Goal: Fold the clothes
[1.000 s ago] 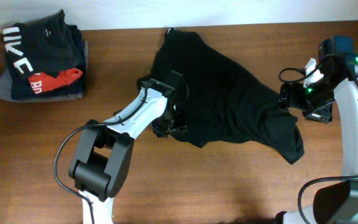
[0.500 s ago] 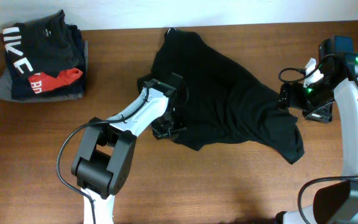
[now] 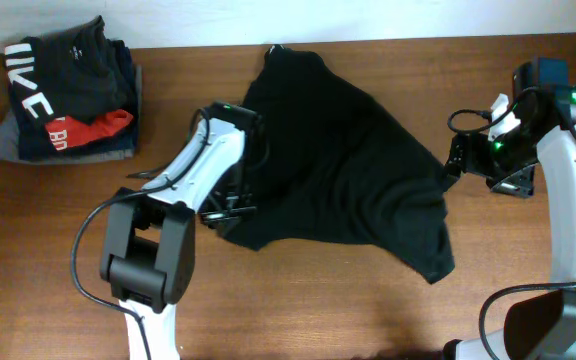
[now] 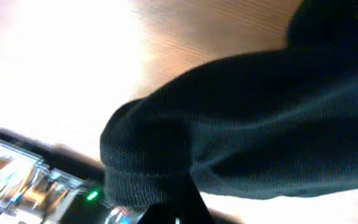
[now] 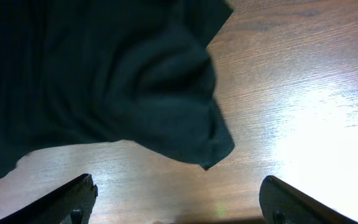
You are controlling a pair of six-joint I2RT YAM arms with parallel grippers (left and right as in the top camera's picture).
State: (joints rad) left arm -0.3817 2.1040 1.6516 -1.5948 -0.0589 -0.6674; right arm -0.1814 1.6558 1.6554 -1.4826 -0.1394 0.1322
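Note:
The garment's edge is folded over next to its near corner (image 3: 436,268). My right gripper should pinch that fold (image 3: 438,192) and pull it flat while my left gripper keeps hold of the garment.
The clothes (image 3: 338,170) are one plain black garment lying crumpled across the middle of the table. My left gripper (image 3: 230,208) is shut on the garment's lower left edge. In the left wrist view a bunched fold of the clothes (image 4: 260,112) runs down into the left gripper (image 4: 180,208), pinched there. My right gripper (image 3: 455,160) stands open just off the garment's right edge. In the right wrist view the right gripper (image 5: 179,205) has its fingers (image 5: 73,196) wide apart over bare wood, with a corner of the clothes (image 5: 104,74) ahead of them and nothing between them.
A stack of folded garments (image 3: 63,100), dark with white letters over red and grey, sits at the far left back. The wooden table (image 3: 318,310) shows bare wood in front of the garment. The right arm's base stands at the right edge.
My left gripper has shut on the garment's edge and dragged it to the left. The lower part of the garment slid leftward, its lower right tail pulling in. The right gripper has barely moved.

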